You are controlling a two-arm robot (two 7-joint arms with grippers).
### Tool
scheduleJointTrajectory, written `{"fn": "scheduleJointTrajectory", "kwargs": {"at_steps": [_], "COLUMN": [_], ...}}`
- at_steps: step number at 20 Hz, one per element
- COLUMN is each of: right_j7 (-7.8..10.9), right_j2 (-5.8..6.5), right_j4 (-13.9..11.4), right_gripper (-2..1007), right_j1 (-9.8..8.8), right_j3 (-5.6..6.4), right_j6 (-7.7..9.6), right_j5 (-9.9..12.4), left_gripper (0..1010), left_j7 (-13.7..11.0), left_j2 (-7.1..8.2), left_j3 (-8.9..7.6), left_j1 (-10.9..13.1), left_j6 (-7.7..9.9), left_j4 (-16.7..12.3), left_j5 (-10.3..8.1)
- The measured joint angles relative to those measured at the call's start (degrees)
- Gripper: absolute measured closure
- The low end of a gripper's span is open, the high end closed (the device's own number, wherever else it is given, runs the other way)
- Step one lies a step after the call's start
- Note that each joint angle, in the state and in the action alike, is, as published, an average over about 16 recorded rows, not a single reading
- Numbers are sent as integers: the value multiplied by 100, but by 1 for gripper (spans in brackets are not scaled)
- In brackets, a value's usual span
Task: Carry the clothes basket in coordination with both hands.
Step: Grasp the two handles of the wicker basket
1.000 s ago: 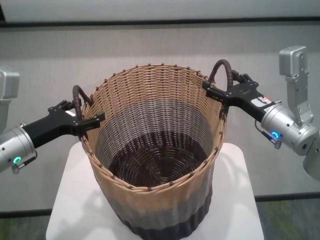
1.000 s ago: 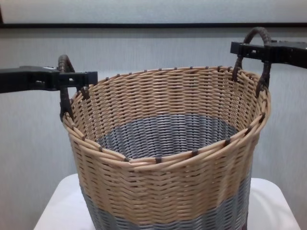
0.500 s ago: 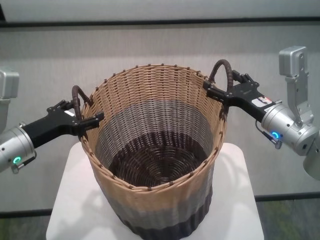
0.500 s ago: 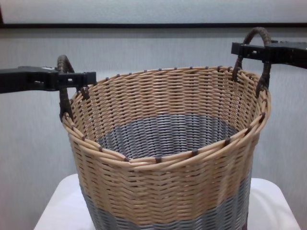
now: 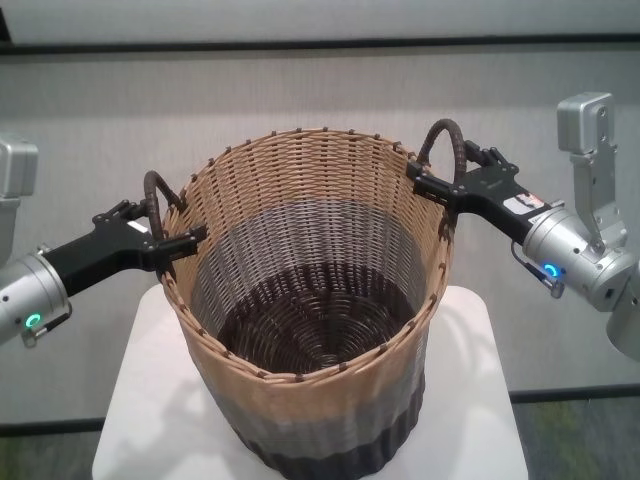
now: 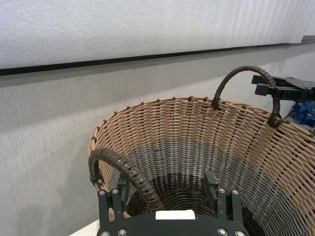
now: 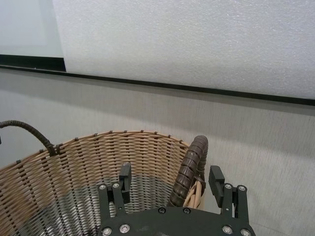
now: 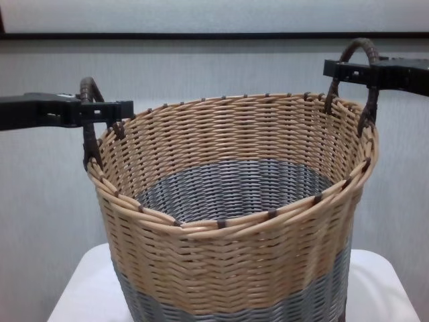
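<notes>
The clothes basket [image 8: 234, 251] will stay upright and round when I carry it, because the dark brown handles [image 8: 359, 43] curve up by themselves from opposite sides of the basket's rim.
The clothes basket [image 5: 310, 400] stands upright and empty on a white table [image 5: 130, 400]. It also shows in the chest view [image 8: 234, 261]. My left gripper [image 5: 165, 228] is open, its two black fingers straddling the left dark brown handle [image 5: 153, 192]. The left wrist view shows that handle [image 6: 123, 169] between the spread fingers [image 6: 117, 191]. My right gripper [image 5: 450, 172] is open and straddles the right handle [image 5: 445, 135]. The right wrist view shows that handle [image 7: 192, 162] in the gap between its fingers [image 7: 216, 179]. Neither gripper clamps its handle.
A grey wall with a black strip [image 5: 320, 45] runs behind the basket. The white table's top shows around the basket base [image 8: 74, 302]. My right arm's silver link [image 5: 590, 150] rises beside the basket at the right.
Almost nothing differs. Both grippers have shifted outward by a hair; the basket stays where it was.
</notes>
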Motion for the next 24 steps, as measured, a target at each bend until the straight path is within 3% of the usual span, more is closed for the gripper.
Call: {"fn": "scheduleJointTrajectory", "kwargs": {"at_steps": [24], "right_j7": [-97], "right_j2": [-186], "right_j4": [155], "right_gripper": [3], "right_j1": [112], "right_j3": [14], "right_j6": [-20], "right_j5": [29], "left_gripper": [10], "left_j7": [19], "left_j2": [4], "left_j3": [-8], "left_j1": [9], "left_j6": [5], "left_j4": [-11], "left_j5": [13]}}
